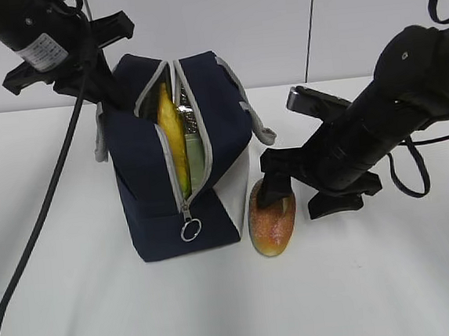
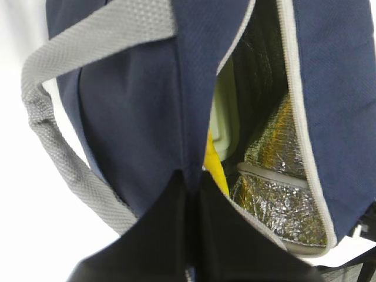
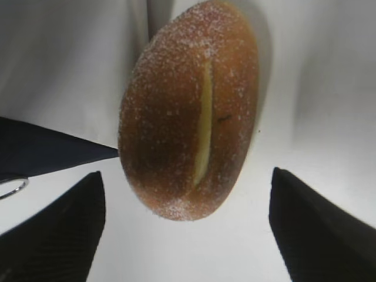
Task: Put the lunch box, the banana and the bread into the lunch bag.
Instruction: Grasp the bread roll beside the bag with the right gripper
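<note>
I should keep lowering my right gripper's open fingers around the bread's sides until they reach its middle [image 1: 273,219] and close, because the bread's narrow width [image 3: 187,135] fits between them.
The navy lunch bag [image 1: 152,198] stands on the white table with its zipper open. The yellow banana [image 1: 174,141] and the sage-green lid of the lunch box [image 1: 197,161] show inside it, and also in the left wrist view, banana [image 2: 218,171] and lunch box [image 2: 225,117]. My left gripper [image 1: 110,93] is shut on the bag's rim fabric [image 2: 147,117] at its far left side. The bread [image 1: 272,220] lies on the table against the bag's right side. My right gripper [image 1: 277,188] is open just above its near end; the roll [image 3: 191,111] lies ahead of the spread fingers [image 3: 59,235].
A grey loop handle [image 1: 258,126] hangs off the bag's right side and another [image 2: 59,158] off the left. The zipper's ring pull [image 1: 190,230] hangs at the bag's front. Silvery lining [image 2: 276,194] shows inside. A black cable [image 1: 46,199] trails down the left.
</note>
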Action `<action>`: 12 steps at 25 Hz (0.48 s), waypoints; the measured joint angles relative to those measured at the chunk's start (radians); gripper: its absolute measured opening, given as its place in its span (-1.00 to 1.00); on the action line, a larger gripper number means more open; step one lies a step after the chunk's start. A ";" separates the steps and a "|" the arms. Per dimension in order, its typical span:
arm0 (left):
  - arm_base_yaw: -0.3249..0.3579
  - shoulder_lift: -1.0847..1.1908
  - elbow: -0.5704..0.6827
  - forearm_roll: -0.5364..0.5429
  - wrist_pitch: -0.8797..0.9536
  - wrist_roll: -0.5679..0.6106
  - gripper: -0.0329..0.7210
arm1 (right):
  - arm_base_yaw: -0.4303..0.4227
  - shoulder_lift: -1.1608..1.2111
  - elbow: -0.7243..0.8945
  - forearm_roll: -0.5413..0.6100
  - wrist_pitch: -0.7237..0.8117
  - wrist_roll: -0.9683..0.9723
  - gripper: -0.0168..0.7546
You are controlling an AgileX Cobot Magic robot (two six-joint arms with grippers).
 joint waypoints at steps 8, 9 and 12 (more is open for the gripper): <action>0.000 0.000 0.000 0.000 0.000 0.000 -0.91 | 0.000 0.078 -0.014 0.111 -0.064 -0.076 0.76; 0.000 0.000 0.000 0.000 0.000 0.000 -0.91 | 0.000 0.087 -0.017 0.126 -0.065 -0.091 0.76; 0.000 0.000 0.000 0.000 0.000 0.000 -0.91 | 0.000 0.109 -0.030 0.187 -0.069 -0.158 0.75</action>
